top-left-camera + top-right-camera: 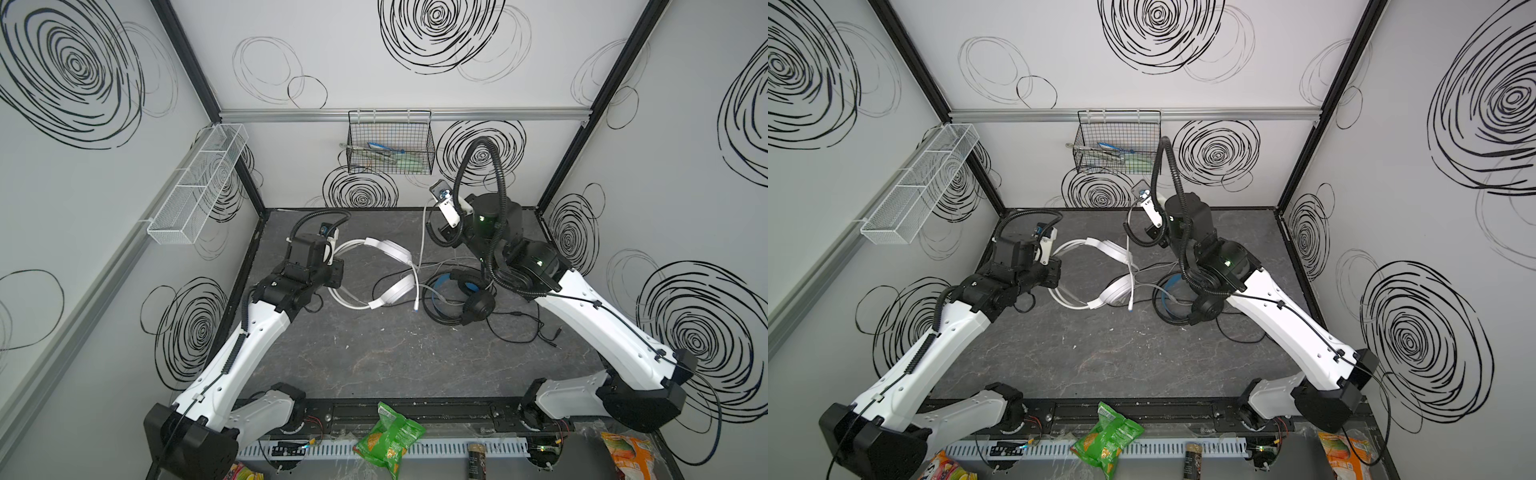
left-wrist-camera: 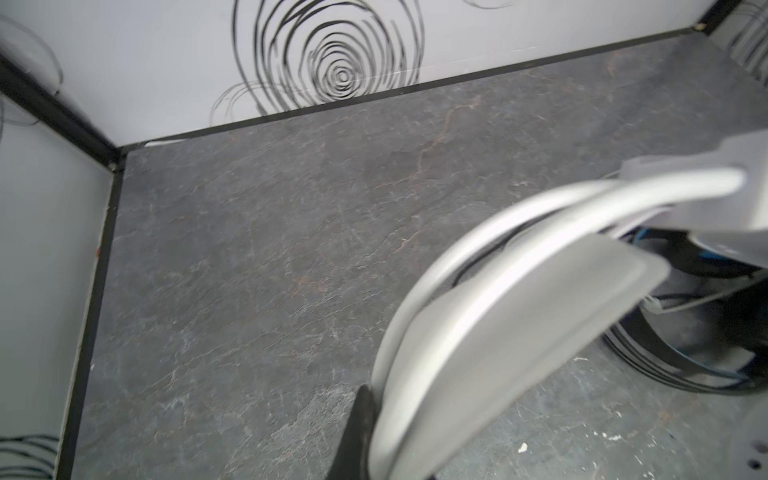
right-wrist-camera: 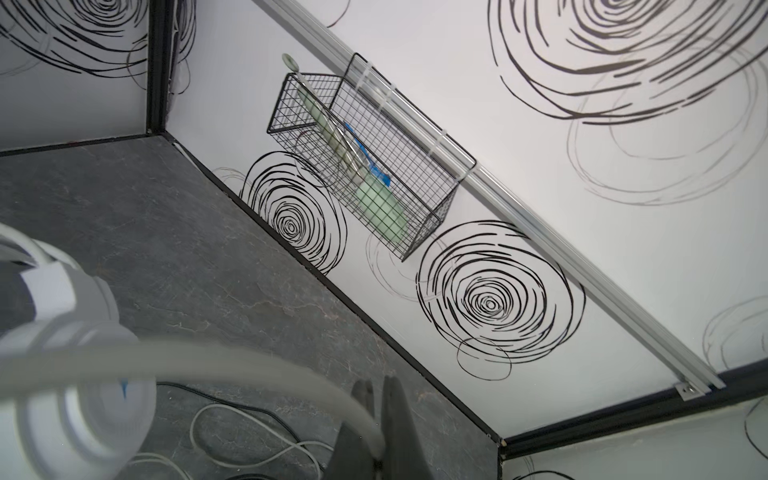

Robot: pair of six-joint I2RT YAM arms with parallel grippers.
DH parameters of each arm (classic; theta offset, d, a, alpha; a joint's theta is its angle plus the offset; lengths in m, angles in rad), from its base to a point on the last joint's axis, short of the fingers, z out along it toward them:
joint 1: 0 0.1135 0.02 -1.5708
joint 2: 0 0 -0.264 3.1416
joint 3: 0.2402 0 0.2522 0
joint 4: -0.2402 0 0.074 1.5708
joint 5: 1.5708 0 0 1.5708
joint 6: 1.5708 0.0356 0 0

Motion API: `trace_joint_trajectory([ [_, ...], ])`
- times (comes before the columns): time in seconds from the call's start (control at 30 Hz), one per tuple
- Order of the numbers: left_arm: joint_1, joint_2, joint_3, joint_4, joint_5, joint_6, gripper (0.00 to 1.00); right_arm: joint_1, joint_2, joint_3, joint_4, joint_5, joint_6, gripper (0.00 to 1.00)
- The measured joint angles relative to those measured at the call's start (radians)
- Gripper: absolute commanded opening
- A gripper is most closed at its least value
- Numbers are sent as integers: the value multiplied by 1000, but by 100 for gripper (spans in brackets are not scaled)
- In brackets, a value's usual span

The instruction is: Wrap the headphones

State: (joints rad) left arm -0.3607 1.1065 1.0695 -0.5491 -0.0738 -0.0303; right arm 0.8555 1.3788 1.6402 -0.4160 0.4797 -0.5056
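I should keep my right gripper carrying the white cable, which crosses the ear cups, toward the headband in my left gripper and let go there.
The white headphones are held up over the dark table left of centre in both top views. My left gripper is shut on their headband; one dark finger shows against it. The black headphones with blue accents rest to the right, under my right arm, among tangled cables. My right gripper is raised near the back wall, shut on the white cable. The cable hangs from it in the air, and its plug end dangles free.
A black wire basket with utensils hangs on the back wall. A white mesh basket is on the left wall. Loose black cable trails to the right. Snack bags lie past the front rail.
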Motion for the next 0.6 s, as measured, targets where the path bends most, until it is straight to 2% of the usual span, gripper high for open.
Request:
trace_joint_trajectory([
  [0.23,-171,-18,-33,38,69,84,0,71,63,14,-42,-15,-34,0],
  [0.6,-354,-101,-33,109,131,58,0,71,96,-16,-82,-100,32,0],
])
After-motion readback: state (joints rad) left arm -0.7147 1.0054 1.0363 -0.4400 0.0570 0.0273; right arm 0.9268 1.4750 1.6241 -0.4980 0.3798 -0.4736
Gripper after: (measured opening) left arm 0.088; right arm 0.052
